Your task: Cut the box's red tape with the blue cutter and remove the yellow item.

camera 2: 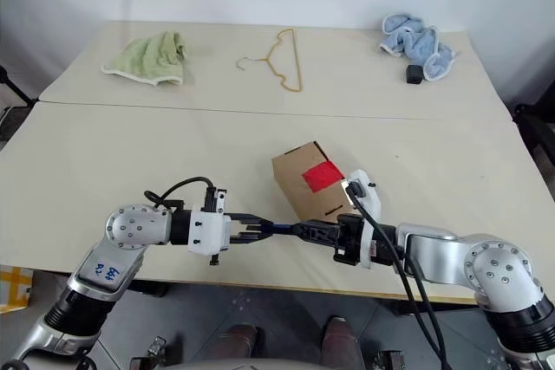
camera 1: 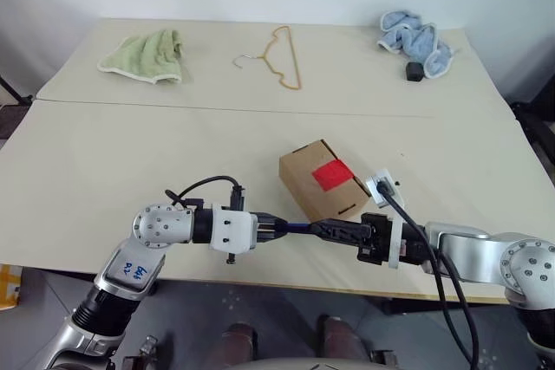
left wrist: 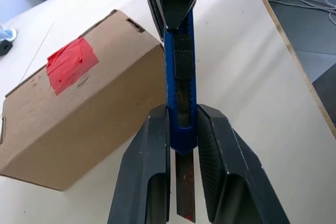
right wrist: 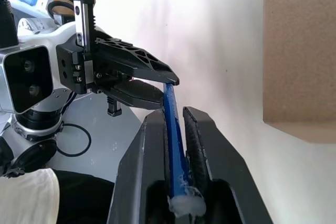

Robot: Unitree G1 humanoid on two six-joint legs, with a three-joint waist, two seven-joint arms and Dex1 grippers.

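My left gripper is closed on the cutter's blade end [left wrist: 185,184]. It should open and then push down on the box's top [camera 1: 307,167] while my right gripper cuts the red tape.
The brown box [camera 1: 305,175] lies on the table near its front edge, with the red tape [camera 1: 331,174] on its upper face. In front of the box, the blue cutter [camera 1: 299,227] hangs level above the table between my two grippers. My left gripper [camera 1: 282,227] is shut on one end; in the left wrist view its fingers [left wrist: 152,150] press both sides of the cutter [left wrist: 181,77], and a dark blade sticks out behind them. My right gripper [camera 1: 323,229] is shut on the other end, its fingers [right wrist: 197,129] clamping the cutter [right wrist: 170,103]. A yellow item is at the left edge of both head views.
At the back of the table lie a pale green cloth [camera 1: 147,54], a gold wire hanger [camera 1: 282,58], and a blue cloth [camera 1: 416,41] with a small black object [camera 1: 414,71] beside it. The table's front edge [camera 1: 286,288] runs just below the grippers.
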